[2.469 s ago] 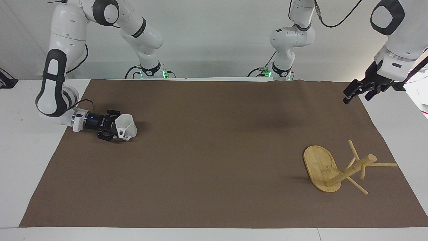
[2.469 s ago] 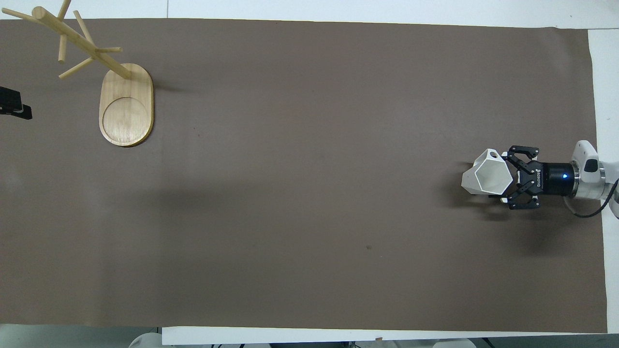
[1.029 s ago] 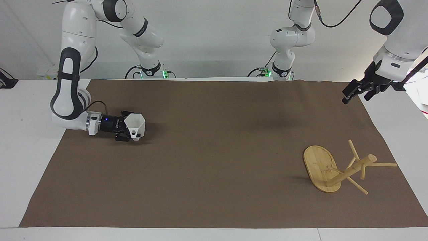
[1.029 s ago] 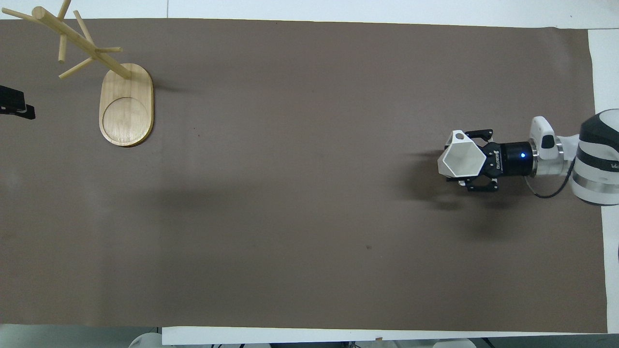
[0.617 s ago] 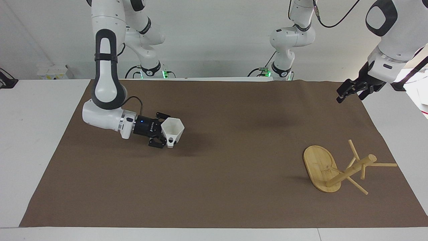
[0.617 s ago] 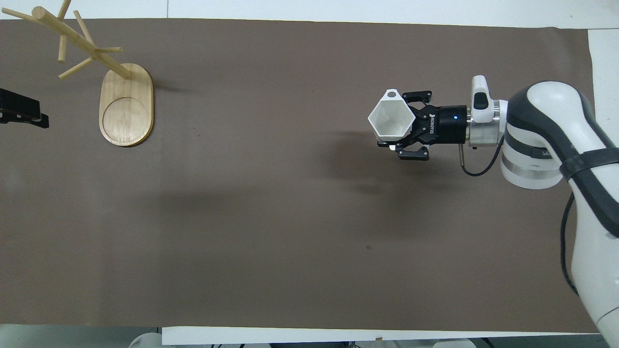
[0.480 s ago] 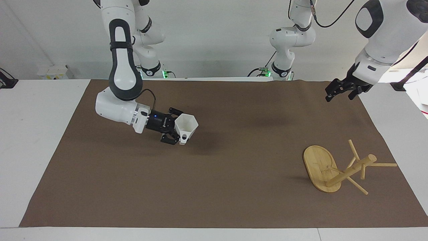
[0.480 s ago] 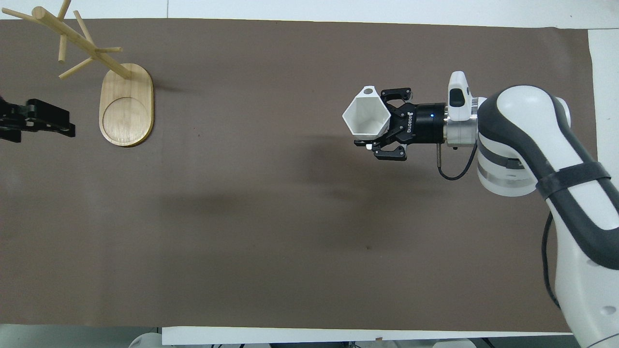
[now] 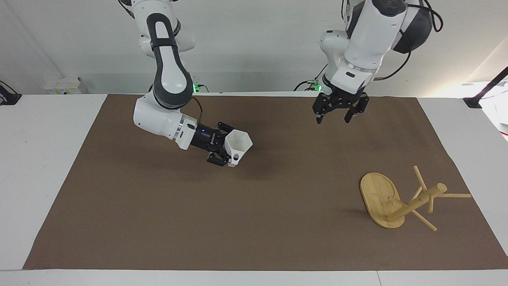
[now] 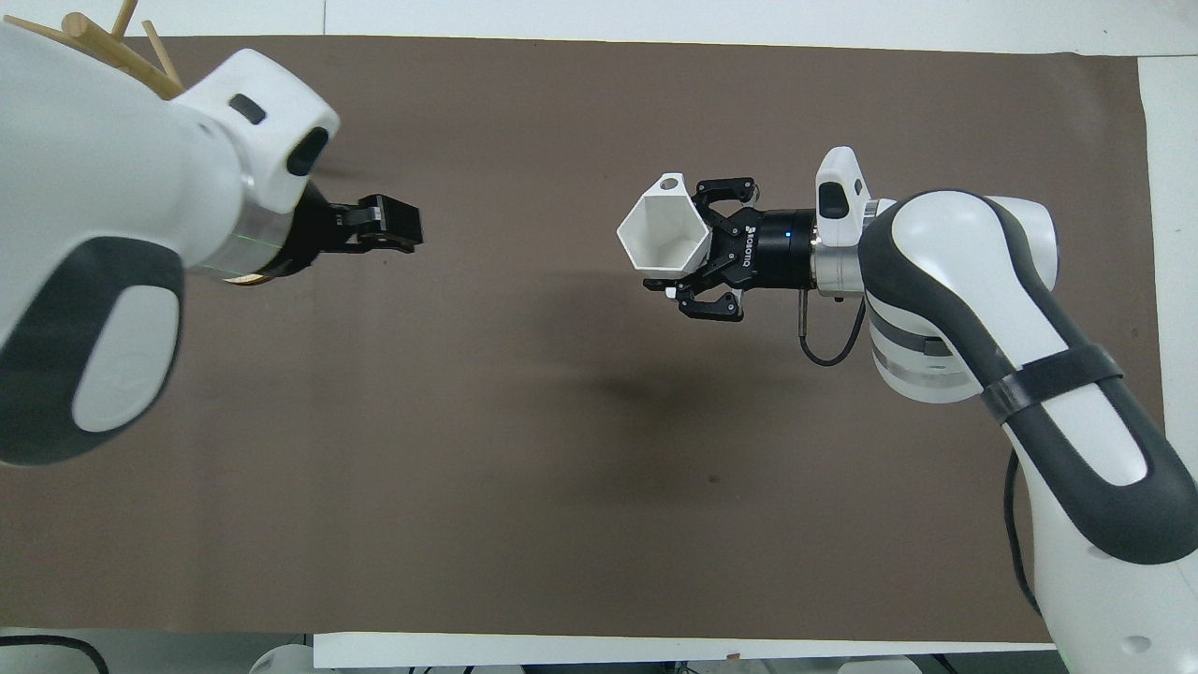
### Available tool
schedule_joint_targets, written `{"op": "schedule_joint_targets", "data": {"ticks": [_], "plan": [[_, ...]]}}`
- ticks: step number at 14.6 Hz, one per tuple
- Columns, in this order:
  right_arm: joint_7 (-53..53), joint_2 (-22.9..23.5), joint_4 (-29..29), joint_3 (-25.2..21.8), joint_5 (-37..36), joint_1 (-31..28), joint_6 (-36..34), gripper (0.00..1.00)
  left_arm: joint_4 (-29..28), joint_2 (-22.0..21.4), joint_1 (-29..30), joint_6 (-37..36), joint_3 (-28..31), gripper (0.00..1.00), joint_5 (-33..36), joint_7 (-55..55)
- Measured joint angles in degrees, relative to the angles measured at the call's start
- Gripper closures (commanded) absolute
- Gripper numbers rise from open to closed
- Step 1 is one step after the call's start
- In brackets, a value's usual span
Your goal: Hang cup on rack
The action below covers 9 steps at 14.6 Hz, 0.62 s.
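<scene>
My right gripper has the white cup far from the bamboo rack [image 9: 413, 205] at my left arm's end. My left gripper should grasp its open rim [image 10: 628, 249] before hanging it.
My right gripper [image 9: 227, 154] is shut on the white faceted cup [image 9: 239, 143] and holds it in the air over the middle of the brown mat, mouth turned up and sideways, holed handle low. The cup also shows in the overhead view [image 10: 663, 236], with the right gripper [image 10: 697, 251] at its wall. The bamboo rack [image 9: 412, 203] stands on its oval base [image 9: 377, 194] at the left arm's end of the table. My left gripper [image 9: 338, 113] is open and empty, raised over the mat between cup and rack. In the overhead view the left gripper [image 10: 388, 225] shows, and its arm hides most of the rack [image 10: 89, 33].
The brown mat [image 9: 254, 222] covers most of the white table [image 9: 35, 159]. Nothing else lies on it.
My right arm has lifted the cup and carried it from its own end to the mat's middle. My left arm has swung in from the table's end toward the middle.
</scene>
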Motion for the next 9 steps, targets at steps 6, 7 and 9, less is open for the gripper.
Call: {"op": "schedule_joint_targets", "data": {"ticks": [6, 7, 9], "plan": [[0.0, 0.0, -0.3, 0.1, 7.1, 8.8, 12.4, 0.73, 8.0, 10.9, -9.7, 2.1, 0.1, 0.00, -0.8, -14.0], [0.0, 0.1, -0.6, 0.1, 7.3, 9.5, 13.0, 0.73, 9.4, 12.1, -10.1, 2.1, 0.1, 0.00, -0.8, -14.6], [0.0, 0.1, -1.1, 0.0, 7.3, 9.5, 13.3, 0.73, 10.9, 13.0, -10.0, 2.0, 0.2, 0.00, -0.9, -14.8]]}}
